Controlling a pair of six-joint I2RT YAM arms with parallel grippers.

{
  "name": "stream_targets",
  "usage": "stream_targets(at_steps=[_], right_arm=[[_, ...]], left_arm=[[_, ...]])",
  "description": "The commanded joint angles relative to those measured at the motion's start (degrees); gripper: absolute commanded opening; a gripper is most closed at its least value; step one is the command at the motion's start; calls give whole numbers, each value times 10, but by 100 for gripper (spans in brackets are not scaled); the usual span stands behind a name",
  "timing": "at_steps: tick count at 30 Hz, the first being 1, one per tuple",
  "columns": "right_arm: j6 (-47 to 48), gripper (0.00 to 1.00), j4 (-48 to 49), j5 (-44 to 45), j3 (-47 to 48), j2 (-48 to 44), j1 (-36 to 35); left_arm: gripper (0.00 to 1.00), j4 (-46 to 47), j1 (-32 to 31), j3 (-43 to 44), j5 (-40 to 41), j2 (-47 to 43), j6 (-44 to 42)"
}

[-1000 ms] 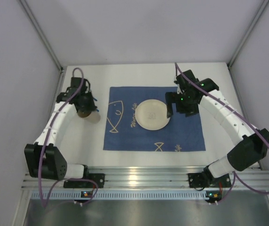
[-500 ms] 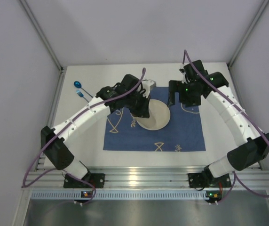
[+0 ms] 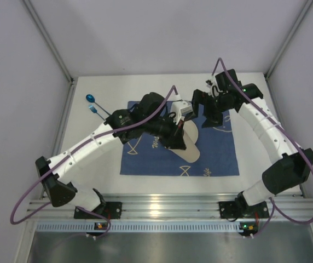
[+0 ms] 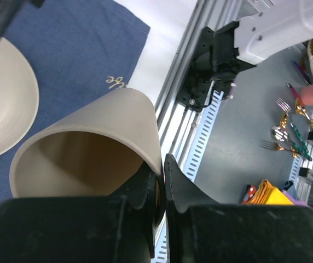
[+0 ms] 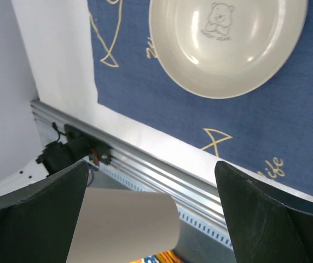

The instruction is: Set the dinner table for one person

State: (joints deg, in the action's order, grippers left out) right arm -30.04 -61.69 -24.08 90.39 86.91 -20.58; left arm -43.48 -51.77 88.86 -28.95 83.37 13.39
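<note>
I should use my right gripper to grab the beige cup [image 3: 189, 150] by the cup's free rim [image 4: 118, 136] before setting it down, because it is tilted over the mat in my left gripper.
My left gripper [image 3: 177, 137] is shut on the rim of a beige cup [image 3: 191, 143], one finger inside and one outside. It holds the cup tilted above the dark blue fish mat [image 3: 219, 156]. In the left wrist view the gripper [image 4: 163, 161] pinches the cup [image 4: 91, 137], with the cream plate [image 4: 3, 98] at the left. My right gripper [image 3: 208, 112] is open and empty over the mat's far right corner. Its wrist view shows its gripper [image 5: 151, 164], the bear-print plate [image 5: 227, 44] on the mat and the cup [image 5: 123, 224] low between its fingers. The white dinner table [image 3: 104, 159] lies under all this.
A blue spoon [image 3: 90, 98] and a small fork [image 3: 94, 109] lie at the table's far left. An aluminium rail [image 3: 167, 205] runs along the near edge. Grey walls close in the sides and back. Off the table, loose cutlery [image 4: 288, 131] lies beyond the rail.
My left arm has swung from the table's left side over the mat, carrying the cup, and now holds it right of the plate's middle. My right gripper has pulled back towards the far edge.
</note>
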Motion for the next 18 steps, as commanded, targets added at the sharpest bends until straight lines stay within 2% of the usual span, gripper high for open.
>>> stream_targets(at_steps=[1, 8, 13, 18], right_arm=[[-27, 100, 30, -76, 9, 7, -1], [-15, 100, -2, -106, 31, 0, -1], [-5, 100, -26, -144, -11, -21, -2], [38, 100, -83, -145, -45, -44, -10]], left_arm=[[0, 31, -16, -15, -21, -12, 8], [0, 33, -47, -55, -9, 2, 0], [0, 38, -47, -46, 5, 13, -14], [0, 34, -47, -21, 6, 42, -24]])
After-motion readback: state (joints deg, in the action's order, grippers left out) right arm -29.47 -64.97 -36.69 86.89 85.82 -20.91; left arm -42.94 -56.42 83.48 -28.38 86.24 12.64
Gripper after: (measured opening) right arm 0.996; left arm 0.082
